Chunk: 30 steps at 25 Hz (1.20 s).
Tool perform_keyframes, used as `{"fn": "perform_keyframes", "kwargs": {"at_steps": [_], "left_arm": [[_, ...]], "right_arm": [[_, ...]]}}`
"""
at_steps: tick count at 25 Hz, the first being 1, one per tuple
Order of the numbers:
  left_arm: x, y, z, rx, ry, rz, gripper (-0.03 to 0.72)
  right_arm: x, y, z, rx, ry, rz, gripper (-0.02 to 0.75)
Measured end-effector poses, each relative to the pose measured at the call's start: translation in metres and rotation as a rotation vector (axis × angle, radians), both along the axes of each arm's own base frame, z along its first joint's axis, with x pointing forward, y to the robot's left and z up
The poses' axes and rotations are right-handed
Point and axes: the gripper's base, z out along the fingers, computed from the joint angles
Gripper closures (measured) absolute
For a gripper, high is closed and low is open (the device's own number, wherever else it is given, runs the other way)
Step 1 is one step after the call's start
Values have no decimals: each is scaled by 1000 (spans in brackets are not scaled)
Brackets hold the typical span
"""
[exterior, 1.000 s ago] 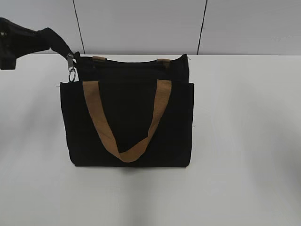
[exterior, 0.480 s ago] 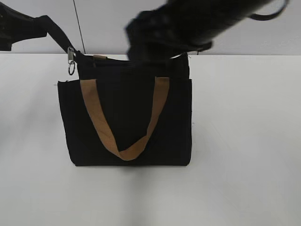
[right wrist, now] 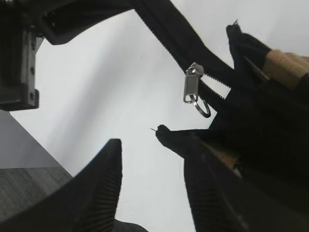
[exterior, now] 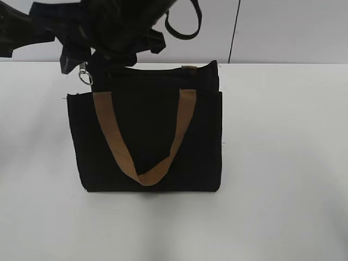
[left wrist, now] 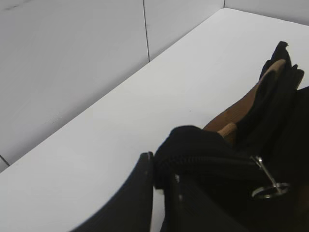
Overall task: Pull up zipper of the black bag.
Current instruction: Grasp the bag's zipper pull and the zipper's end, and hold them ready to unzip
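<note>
I expect the black bag (exterior: 144,141) to move and twist along when I pull the zipper, because it stands free with only its zip tape end (right wrist: 148,12) held.
The black bag (exterior: 147,141) stands upright on the white table, its tan handles (exterior: 144,176) hanging down the front. The zipper pull (exterior: 84,75) with its ring sits at the bag's top left corner. My left gripper (left wrist: 161,171) (exterior: 41,24) is shut on the black zip tape end (left wrist: 193,150), up and left of the bag; the pull (left wrist: 268,181) hangs just beyond it. My right gripper (right wrist: 152,154) is open and empty, reaching across the bag's top (exterior: 73,57). The pull (right wrist: 192,84) is ahead of its jaws, not touching.
The white table (exterior: 283,163) spreads all round the bag. A pale panelled wall (exterior: 272,27) rises behind the table's back edge. My right arm (exterior: 125,22) crosses above the bag's top left and hides part of it.
My right arm has swung in from the upper right across the bag's top to the zipper pull at the left corner. My left gripper still holds the tape end.
</note>
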Motion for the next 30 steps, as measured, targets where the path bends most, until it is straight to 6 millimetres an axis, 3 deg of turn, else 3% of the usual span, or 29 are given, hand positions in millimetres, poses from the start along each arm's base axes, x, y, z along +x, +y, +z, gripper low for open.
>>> {"fn": "perform_keyframes", "kwargs": {"at_steps": [12,16,19,22,26,30], "left_arm": [[-3,-3,1,-24,12,-42,666],[-4,-4,1,-30,14,-52,666],[-4,-4,1,-33,16,-57,666],[-5,-5,2,-38,19,-67,666],[-6,-5,2,-45,32,-66,666],[-5,-4,1,-61,71,-44,666]], "right_arm": [[19,13,-39,-48,-20,-19,468],[26,16,-46,-43,-65,-30,542],[29,16,-49,-75,-101,-22,652],[30,14,-50,-95,-126,-15,749],[28,12,-42,-91,-136,-13,753],[21,3,-11,-48,-178,-19,753]]}}
